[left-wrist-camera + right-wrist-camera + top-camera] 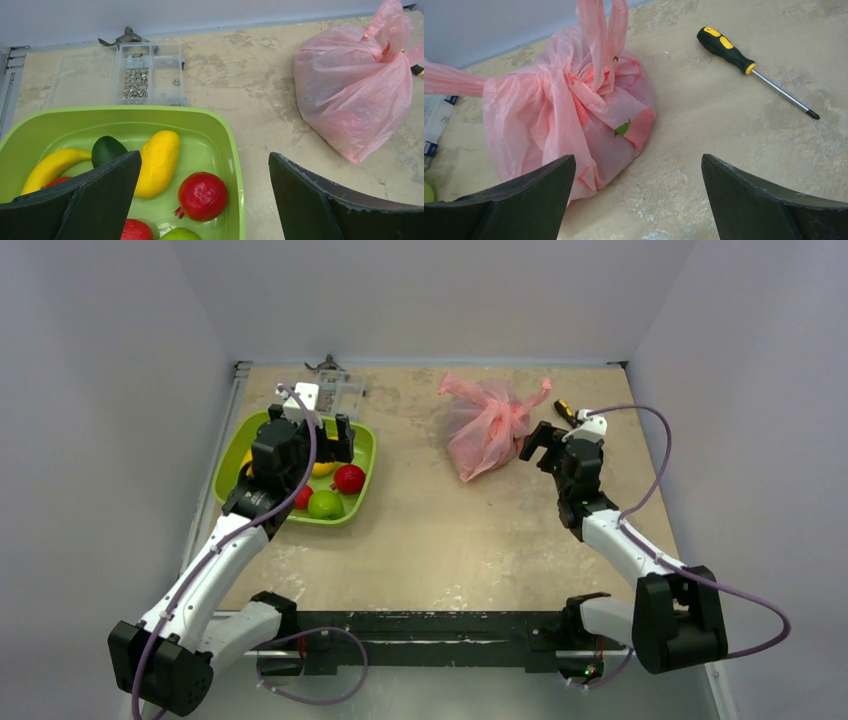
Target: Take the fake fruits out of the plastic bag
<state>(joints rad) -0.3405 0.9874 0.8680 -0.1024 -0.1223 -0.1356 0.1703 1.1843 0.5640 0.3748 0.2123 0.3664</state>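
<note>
My gripper will bring the whole pink plastic bag [482, 444] along, still tied, when it pulls, because the twisted handles [503, 413] are tied in a knot over the bag's opening.
The pink plastic bag [487, 427] sits crumpled at the back middle-right of the table, handles twisted up; it also shows in the left wrist view [356, 85] and the right wrist view [569, 112], where a bit of green print shows on it. Several fake fruits lie in the lime-green tray [362, 438]: a red one [348, 478], a green one [325, 504], a yellow one [156, 161], a banana [50, 167], a dark green one [106, 149]. My left gripper [325, 430] is open and empty above the tray. My right gripper [543, 447] is open and empty just right of the bag.
A clear plastic parts box [146, 74] with screws lies behind the tray [210, 125]. A black-and-yellow screwdriver [744, 62] lies right of the bag. A small grey toy sea animal [327, 364] sits at the back edge. Grey walls enclose the table.
</note>
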